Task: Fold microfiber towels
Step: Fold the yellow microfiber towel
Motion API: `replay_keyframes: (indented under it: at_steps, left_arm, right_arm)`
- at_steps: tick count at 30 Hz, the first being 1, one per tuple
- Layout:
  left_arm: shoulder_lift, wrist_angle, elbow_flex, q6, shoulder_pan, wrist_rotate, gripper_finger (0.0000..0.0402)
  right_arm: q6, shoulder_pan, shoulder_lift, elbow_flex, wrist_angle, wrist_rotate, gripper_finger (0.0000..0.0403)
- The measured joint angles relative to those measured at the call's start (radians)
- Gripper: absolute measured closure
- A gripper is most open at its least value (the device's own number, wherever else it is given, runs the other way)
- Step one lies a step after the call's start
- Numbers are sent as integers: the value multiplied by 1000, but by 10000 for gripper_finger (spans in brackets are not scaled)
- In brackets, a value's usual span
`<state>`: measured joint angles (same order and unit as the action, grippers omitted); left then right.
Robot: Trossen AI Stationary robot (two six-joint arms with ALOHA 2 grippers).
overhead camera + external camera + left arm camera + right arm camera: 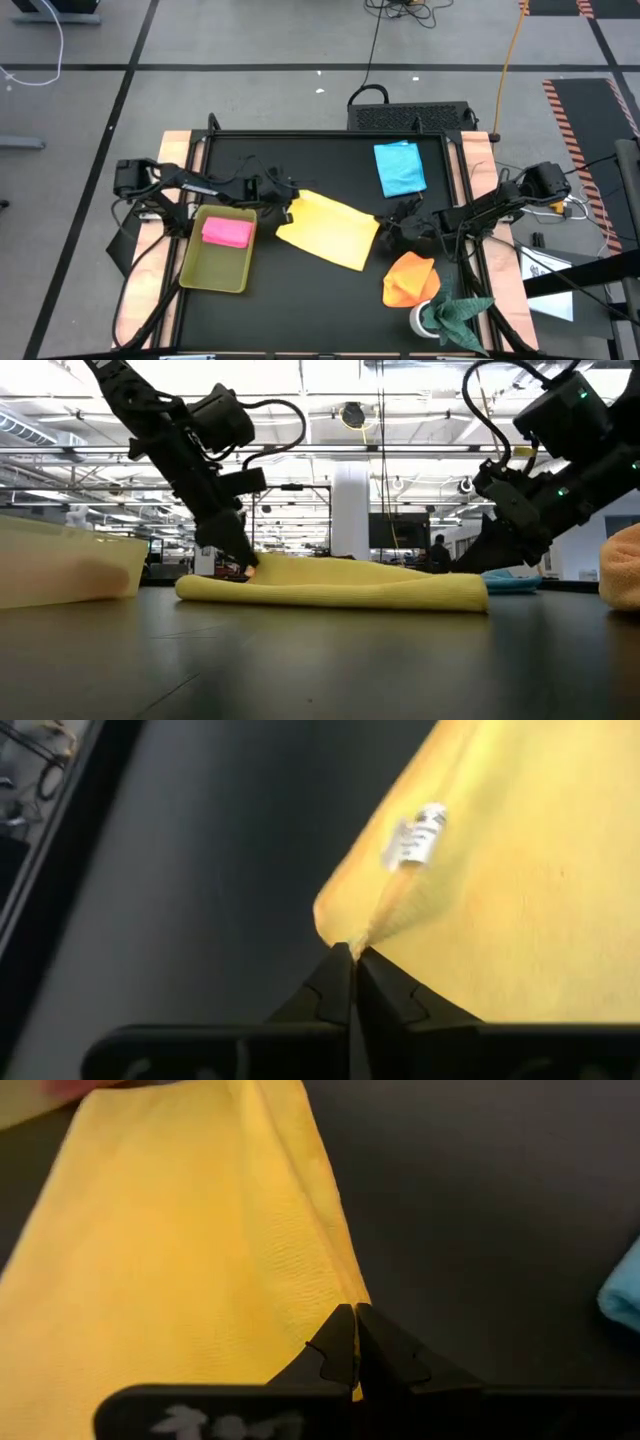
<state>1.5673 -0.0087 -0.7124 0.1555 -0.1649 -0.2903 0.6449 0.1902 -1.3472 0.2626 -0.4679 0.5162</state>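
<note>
The yellow towel stretches lengthwise between my grippers. Next, my left gripper lets go of its corner (pixel 340 915) and pushes on the towel's middle (pixel 328 229) to turn it before folding.
The yellow towel (pixel 328 228) lies on the black table between my two grippers, and it also shows in the low view (pixel 340 588). My left gripper (pixel 289 207) is shut at its left corner. My right gripper (pixel 385 228) is shut at its right edge. The pink towel (pixel 228 232) lies folded in the yellow-green tray (pixel 200 272). The light blue towel (pixel 400 167) lies flat at the far side. The orange towel (pixel 410 278) lies crumpled at the near right. My left gripper pinches the yellow towel's left corner (pixel 340 932) between its two fingertips, slanting down from the table's left. The towel's white tag (pixel 415 837) lies just beyond. The towel rests on the table. My right gripper pinches the yellow towel's right edge (pixel 345 1295) at its fingertips, coming from the table's right. The towel lies on the table, with a ridge running away from the fingers.
A green plant (pixel 455 312) stands in a white pot at the near right corner. The tray stands close to my left gripper. Bare black table lies in front of the yellow towel.
</note>
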Motion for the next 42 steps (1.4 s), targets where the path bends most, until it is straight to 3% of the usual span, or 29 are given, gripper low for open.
replay_keyframes:
  at_steps: [7,14,19,24,26,28,31,35,42]
  left_arm:
    - [0,72,0,-2,-8,9,388]
    - [0,87,0,-27,-19,10,384]
    - [0,61,0,-102,-66,23,320]
    - [-8,4,-7,-226,-123,24,242]
    - [-9,2,-16,-282,-135,49,221]
    - [-10,15,-17,-296,-145,170,210]
    - [12,86,-18,-321,-145,321,214]
    - [77,164,-16,-334,-136,314,250]
    - [225,263,-19,-331,-160,316,316]
  right_arm:
    - [2,-1,0,-8,1,-21,398]
    - [-8,-2,0,-8,2,37,341]
    - [-45,-16,0,-8,1,71,296]
    - [-47,-21,0,-8,-15,79,288]
    - [-67,-20,1,-8,-42,20,297]
    - [-79,-20,1,-8,-70,-69,312]
    - [-75,-20,1,-8,-85,-136,345]
    - [-49,-42,1,-8,-31,-125,393]
    - [-70,-120,-36,-8,49,-122,398]
